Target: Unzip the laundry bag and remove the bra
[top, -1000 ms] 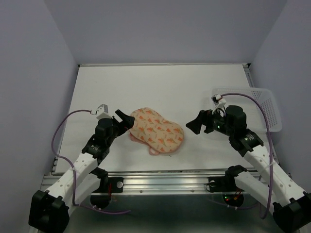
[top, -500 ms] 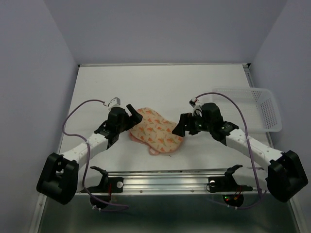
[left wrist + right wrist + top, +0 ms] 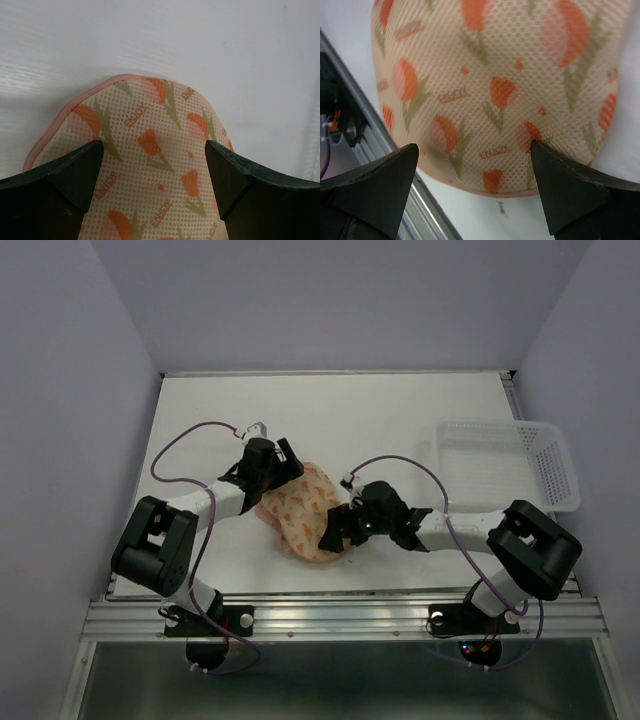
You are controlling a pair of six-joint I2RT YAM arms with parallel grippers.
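Next, I turn the bag round (image 3: 304,532) with my left gripper while my right gripper backs off, because the zipper pull is out of sight around the laundry bag's pink rim (image 3: 62,114).
The laundry bag (image 3: 303,510), a peach pouch printed with orange tulips and edged in pink, lies on the white table near its front middle. My left gripper (image 3: 287,466) hovers over the bag's far-left lobe (image 3: 150,150), jaws wide apart with the mesh showing between them. My right gripper (image 3: 333,530) sits low over the bag's near-right lobe (image 3: 490,85), open as well, its fingers spanning the pink rim. Neither gripper holds anything. The bra is out of view.
A clear plastic mesh basket (image 3: 497,462) stands at the table's right side. The metal rail (image 3: 340,612) of the table's front edge runs just below the bag and shows in the right wrist view (image 3: 365,130).
Both arms have reached in from the sides toward the bag and now hang over its two ends. The bag looks slightly bunched and shifted left. Both grippers stayed open.
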